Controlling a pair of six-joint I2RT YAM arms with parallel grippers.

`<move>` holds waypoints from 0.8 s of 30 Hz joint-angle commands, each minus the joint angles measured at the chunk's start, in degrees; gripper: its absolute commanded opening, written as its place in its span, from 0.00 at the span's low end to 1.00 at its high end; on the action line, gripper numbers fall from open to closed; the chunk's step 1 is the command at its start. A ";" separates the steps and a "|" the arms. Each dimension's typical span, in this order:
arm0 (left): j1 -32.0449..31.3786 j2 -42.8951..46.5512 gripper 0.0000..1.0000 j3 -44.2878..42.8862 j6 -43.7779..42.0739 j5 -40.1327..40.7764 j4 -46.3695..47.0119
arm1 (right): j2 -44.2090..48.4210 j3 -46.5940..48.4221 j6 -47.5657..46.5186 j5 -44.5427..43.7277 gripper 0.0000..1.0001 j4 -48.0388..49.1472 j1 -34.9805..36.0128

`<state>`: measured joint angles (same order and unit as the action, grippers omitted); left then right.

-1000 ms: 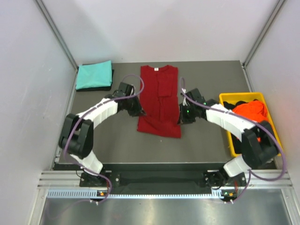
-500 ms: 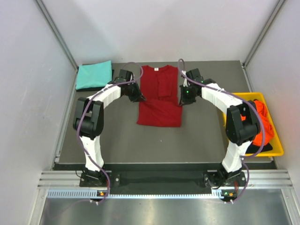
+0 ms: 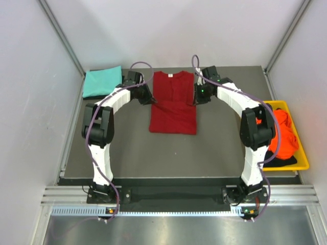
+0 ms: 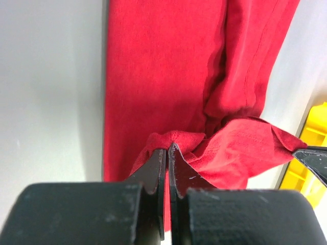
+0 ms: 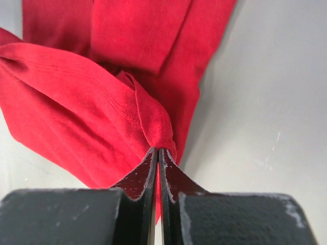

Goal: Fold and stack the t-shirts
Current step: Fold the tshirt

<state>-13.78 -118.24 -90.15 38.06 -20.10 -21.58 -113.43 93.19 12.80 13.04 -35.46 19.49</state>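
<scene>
My right gripper should go on pulling the hem toward the collar (image 3: 170, 75) until it lies flat, because the hem's corners meet the dark red t-shirt's side edges (image 3: 192, 91).
The dark red t-shirt (image 3: 172, 104) lies in the middle of the table, its lower part doubled back toward the collar. My left gripper (image 3: 150, 100) is shut on the shirt's bottom hem at its left edge; the wrist view shows the pinched red cloth (image 4: 176, 140) at the closed fingertips (image 4: 159, 158). My right gripper (image 3: 196, 100) is shut on the same hem at the right edge, red cloth (image 5: 153, 122) bunched at its tips. A folded teal t-shirt (image 3: 102, 81) rests at the back left. An orange t-shirt (image 3: 283, 133) and a black one (image 3: 280, 161) lie in the bin.
A yellow plastic bin (image 3: 304, 162) stands at the table's right edge. Grey enclosure walls close in on both sides and the back. Both arms arch over the table from the near edge. The bin's yellow corner (image 4: 314, 153) shows in the left wrist view.
Both grippers have carried the red shirt's bottom hem away from the near edge toward the collar, folding the shirt shorter. The right arm now covers less of the bin.
</scene>
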 commanded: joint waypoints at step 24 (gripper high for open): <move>2.53 -9.20 0.00 -9.08 -0.97 1.20 8.22 | -11.20 12.46 -0.49 5.07 0.00 7.60 -3.75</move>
<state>-12.01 -126.52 -96.66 37.54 -19.46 -17.72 -123.81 102.26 12.49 16.95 -30.87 16.71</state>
